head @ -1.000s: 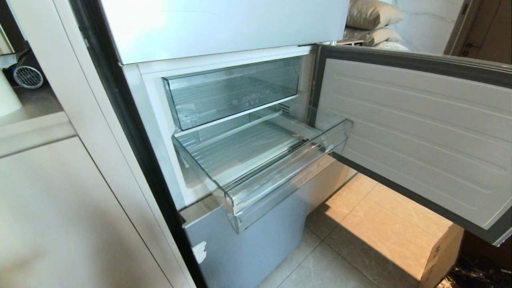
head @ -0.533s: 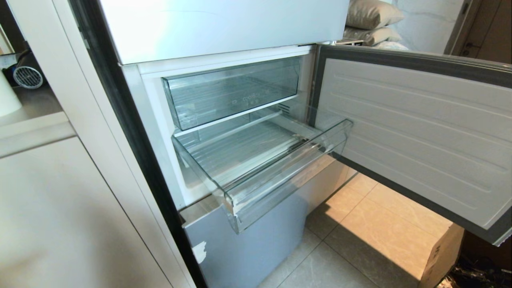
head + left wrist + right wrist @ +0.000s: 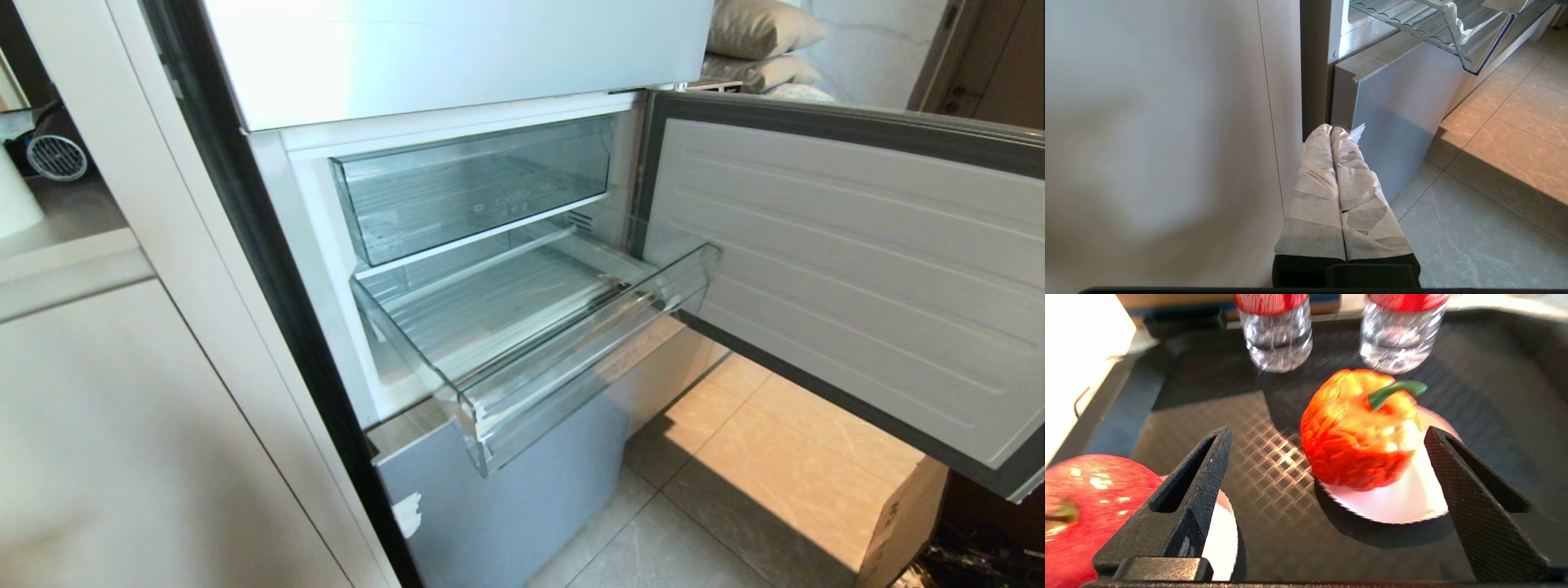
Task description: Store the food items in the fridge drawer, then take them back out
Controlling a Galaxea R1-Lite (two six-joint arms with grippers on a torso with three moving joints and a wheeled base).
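Observation:
My right gripper needs to go on in until its fingers have the bumpy fruit's sides (image 3: 1361, 438) between them. The bumpy fruit is in front of their open gap, clear of the red apple (image 3: 1099, 495).
The fridge drawer (image 3: 588, 347) is pulled out under the upper compartment, and I see nothing inside it; its corner also shows in the left wrist view (image 3: 1470, 53). A bumpy red-orange fruit (image 3: 1355, 433) with a green stem sits on a white paper disc (image 3: 1404, 502) on a black tray (image 3: 1208, 416). My right gripper (image 3: 1327, 430) is open, its two black fingers wide apart on either side of the fruit and touching nothing. A red apple (image 3: 1086, 506) lies beside one finger. My left gripper (image 3: 1332, 130) is shut and empty, parked low by the cabinet side.
Two clear bottles (image 3: 1276, 330) (image 3: 1402, 330) stand at the tray's far edge. The fridge door (image 3: 857, 269) hangs open on the right. A clear drawer (image 3: 473, 188) with printed lettering sits above the pulled-out one. A cardboard box (image 3: 906, 514) rests on the tiled floor.

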